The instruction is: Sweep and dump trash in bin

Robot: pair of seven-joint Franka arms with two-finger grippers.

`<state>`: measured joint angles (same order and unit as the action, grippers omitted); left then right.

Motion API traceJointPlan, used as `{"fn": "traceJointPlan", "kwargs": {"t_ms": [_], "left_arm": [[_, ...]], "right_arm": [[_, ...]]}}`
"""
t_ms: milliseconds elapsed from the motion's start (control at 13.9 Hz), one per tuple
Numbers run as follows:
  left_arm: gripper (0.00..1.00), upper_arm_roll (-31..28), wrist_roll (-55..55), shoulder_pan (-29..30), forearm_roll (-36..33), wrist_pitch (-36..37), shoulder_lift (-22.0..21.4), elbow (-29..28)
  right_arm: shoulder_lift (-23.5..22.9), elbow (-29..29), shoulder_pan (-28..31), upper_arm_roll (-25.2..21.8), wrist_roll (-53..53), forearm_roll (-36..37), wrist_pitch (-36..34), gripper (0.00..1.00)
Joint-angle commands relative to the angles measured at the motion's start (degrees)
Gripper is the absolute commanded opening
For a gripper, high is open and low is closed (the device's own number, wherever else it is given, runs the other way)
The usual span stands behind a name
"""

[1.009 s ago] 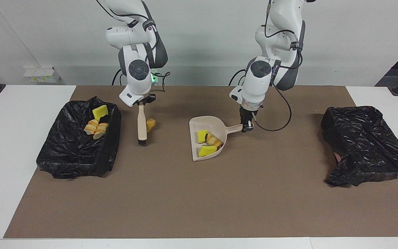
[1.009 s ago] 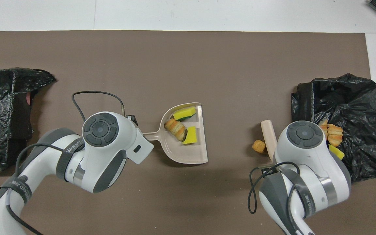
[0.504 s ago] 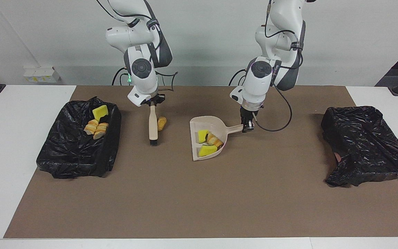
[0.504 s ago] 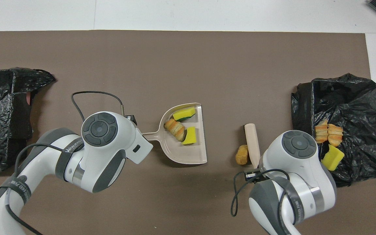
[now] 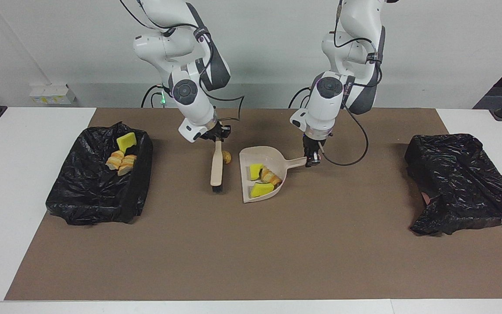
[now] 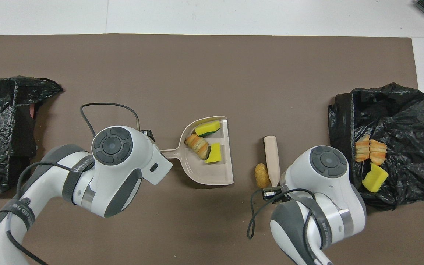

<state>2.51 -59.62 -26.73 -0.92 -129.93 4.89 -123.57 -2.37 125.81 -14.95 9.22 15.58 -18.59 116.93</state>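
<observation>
The brush is standing beyond the tan lump (image 6: 261,176), which is outside the dustpan. The robot's right gripper should sweep back toward the dustpan's open edge (image 6: 230,164) to push the lump in.
My right gripper (image 5: 217,136) is shut on the top of a pale wooden brush (image 5: 216,168), whose bristles rest on the brown mat. A tan lump of trash (image 5: 226,157) lies against the brush on its dustpan side, seen from overhead as the lump (image 6: 260,175) beside the brush (image 6: 272,158). The beige dustpan (image 5: 253,151) sits flat just past it and holds two yellow sponge chunks (image 5: 261,189) and a bread lump (image 5: 271,176). My left gripper (image 5: 313,160) is shut on the dustpan's handle.
A black-bagged bin (image 5: 85,196) at the right arm's end holds a yellow chunk (image 5: 126,141) and bread lumps (image 5: 120,161). A second black-bagged bin (image 5: 460,187) sits at the left arm's end. White table borders the mat.
The right gripper has carried the brush from near the bin toward the dustpan, pushing the tan lump along. The left arm and dustpan have stayed still.
</observation>
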Motion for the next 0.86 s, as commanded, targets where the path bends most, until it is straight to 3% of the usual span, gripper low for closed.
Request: {"fn": "traceJointPlan", "kwargs": {"t_ms": [0,216,360,504,793], "left_arm": [[0.0,-0.4,-0.7,-0.2,-1.0,-0.6,-1.5,-1.8],[0.0,-0.4,-0.7,-0.1,-1.0,-0.6,-1.5,-1.9],[0.0,-0.4,-0.6,0.0,-0.9,-1.2,-1.5,-2.4],[0.0,-0.3,-0.6,0.6,-0.9,-1.6,-1.7,-3.1],[0.0,-0.3,-0.6,0.6,-0.9,-1.6,-1.8,-3.3]], "right_arm": [[-2.7,-6.4,-1.8,0.2,5.7,-0.5,-1.4,0.0],[2.4,-5.7,-1.0,-0.2,8.6,9.9,-12.0,0.0],[6.8,-0.8,-1.8,0.3,15.1,17.1,-16.2,0.0],[11.7,6.5,-2.6,0.4,16.1,17.5,-15.7,0.0],[7.8,8.4,-3.2,0.4,17.8,11.2,-11.1,0.0]]}}
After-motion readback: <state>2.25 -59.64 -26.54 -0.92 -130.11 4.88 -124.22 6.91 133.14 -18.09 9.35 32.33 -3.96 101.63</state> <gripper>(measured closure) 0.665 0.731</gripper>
